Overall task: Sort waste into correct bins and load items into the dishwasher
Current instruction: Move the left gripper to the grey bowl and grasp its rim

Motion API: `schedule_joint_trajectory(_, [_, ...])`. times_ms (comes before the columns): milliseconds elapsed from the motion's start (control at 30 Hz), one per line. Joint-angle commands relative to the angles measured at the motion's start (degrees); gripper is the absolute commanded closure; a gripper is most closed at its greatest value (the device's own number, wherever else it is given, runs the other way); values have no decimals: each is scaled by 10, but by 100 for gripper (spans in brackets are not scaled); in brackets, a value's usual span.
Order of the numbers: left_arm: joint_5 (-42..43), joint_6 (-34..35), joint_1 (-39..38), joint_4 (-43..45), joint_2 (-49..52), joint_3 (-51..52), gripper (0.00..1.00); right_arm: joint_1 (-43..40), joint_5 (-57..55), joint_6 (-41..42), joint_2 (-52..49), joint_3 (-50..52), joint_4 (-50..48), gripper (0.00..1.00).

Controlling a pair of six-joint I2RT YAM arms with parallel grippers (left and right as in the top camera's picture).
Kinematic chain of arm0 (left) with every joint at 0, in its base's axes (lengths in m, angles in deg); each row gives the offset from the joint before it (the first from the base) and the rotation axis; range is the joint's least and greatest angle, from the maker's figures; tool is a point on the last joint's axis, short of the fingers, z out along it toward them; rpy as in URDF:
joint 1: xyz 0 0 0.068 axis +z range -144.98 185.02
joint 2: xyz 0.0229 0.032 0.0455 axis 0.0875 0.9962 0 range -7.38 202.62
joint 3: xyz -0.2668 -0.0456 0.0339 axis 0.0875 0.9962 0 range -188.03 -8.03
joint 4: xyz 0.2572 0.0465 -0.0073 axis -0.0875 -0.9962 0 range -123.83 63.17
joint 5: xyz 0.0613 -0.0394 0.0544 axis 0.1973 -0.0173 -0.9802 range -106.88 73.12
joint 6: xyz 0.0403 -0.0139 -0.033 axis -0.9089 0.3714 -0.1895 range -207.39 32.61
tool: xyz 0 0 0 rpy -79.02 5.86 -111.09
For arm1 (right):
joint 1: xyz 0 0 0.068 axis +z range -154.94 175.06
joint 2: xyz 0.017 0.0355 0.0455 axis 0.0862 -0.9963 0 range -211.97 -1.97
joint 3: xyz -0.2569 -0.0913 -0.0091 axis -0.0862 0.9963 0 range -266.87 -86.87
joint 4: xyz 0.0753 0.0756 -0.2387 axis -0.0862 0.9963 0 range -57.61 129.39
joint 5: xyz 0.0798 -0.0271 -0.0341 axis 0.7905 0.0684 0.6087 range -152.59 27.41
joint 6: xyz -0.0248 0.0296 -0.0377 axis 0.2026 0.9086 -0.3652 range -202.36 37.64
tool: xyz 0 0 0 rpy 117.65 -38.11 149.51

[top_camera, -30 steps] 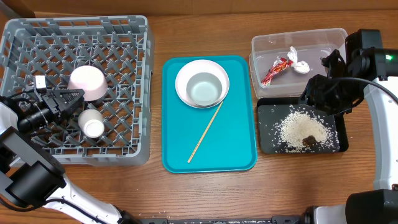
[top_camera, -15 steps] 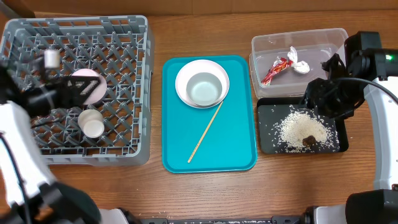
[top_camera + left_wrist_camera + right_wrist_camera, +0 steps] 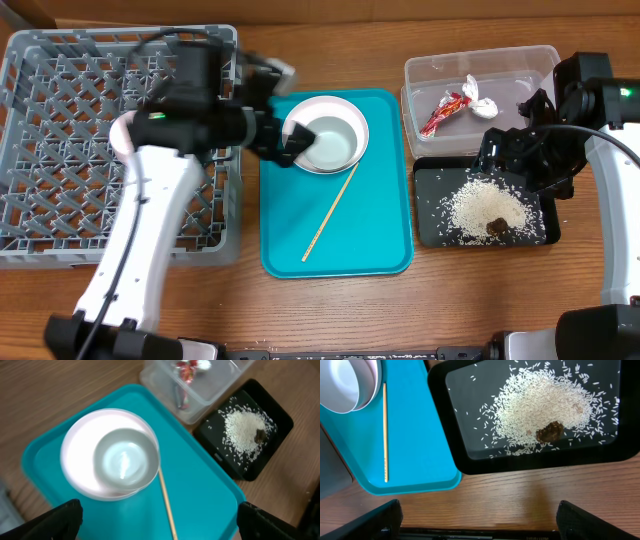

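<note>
I can see the grey bowl's rim (image 3: 359, 160) near the chopstick standing free above the plate, so I should keep lowering my left gripper until its fingers are on both sides of that rim (image 3: 350, 166), and then close it.
A grey bowl (image 3: 331, 144) sits in a white plate (image 3: 297, 117) on the teal tray (image 3: 375, 225). A wooden chopstick (image 3: 331, 213) lies beside them. My left gripper (image 3: 292, 143) hovers open at the plate's left rim. In the left wrist view its fingers (image 3: 64, 518) stand wide apart above the tray, with the bowl (image 3: 125, 460) and chopstick (image 3: 167, 505) below. My right gripper (image 3: 515, 165) hangs open over the black tray (image 3: 430, 225), which holds rice (image 3: 482, 205) and a brown lump (image 3: 550, 431). The red-and-white wrapper (image 3: 447, 108) lies in the clear tub (image 3: 480, 62).
The grey dish rack (image 3: 60, 90) fills the left side. My left arm crosses it, and a white bowl (image 3: 120, 135) inside shows only in part. In the right wrist view bare wood table (image 3: 520, 495) lies between my fingertips (image 3: 370, 522), below the black tray (image 3: 445, 455).
My left arm has swung from over the rack to the teal tray's plate. Both grippers have opened wider. The right gripper has barely shifted over the black tray.
</note>
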Motion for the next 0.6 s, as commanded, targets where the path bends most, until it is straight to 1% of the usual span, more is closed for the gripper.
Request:
schedule_joint_trajectory(0, [-56, 17, -51, 31, 41, 0, 0, 1, 11, 0, 6, -2, -2, 0])
schedule_joint_trajectory(100, [-106, 25, -91, 63, 83, 0, 0, 1, 11, 0, 6, -2, -2, 0])
schedule_joint_trajectory(200, [-184, 33, -125, 83, 129, 0, 0, 1, 11, 0, 6, -2, -2, 0])
schedule_joint_trajectory(333, [-268, 33, -164, 96, 190, 0, 0, 1, 11, 0, 6, -2, -4, 0])
schedule_joint_trajectory(400, [-294, 34, -178, 96, 215, 0, 2, 1, 11, 0, 6, -2, -4, 0])
schedule_joint_trajectory(467, [-311, 38, -189, 96, 238, 0, 7, 1, 11, 0, 6, -2, -4, 0])
schedule_joint_trajectory(567, [-317, 40, -195, 93, 261, 0, 29, 1, 11, 0, 6, -2, -4, 0])
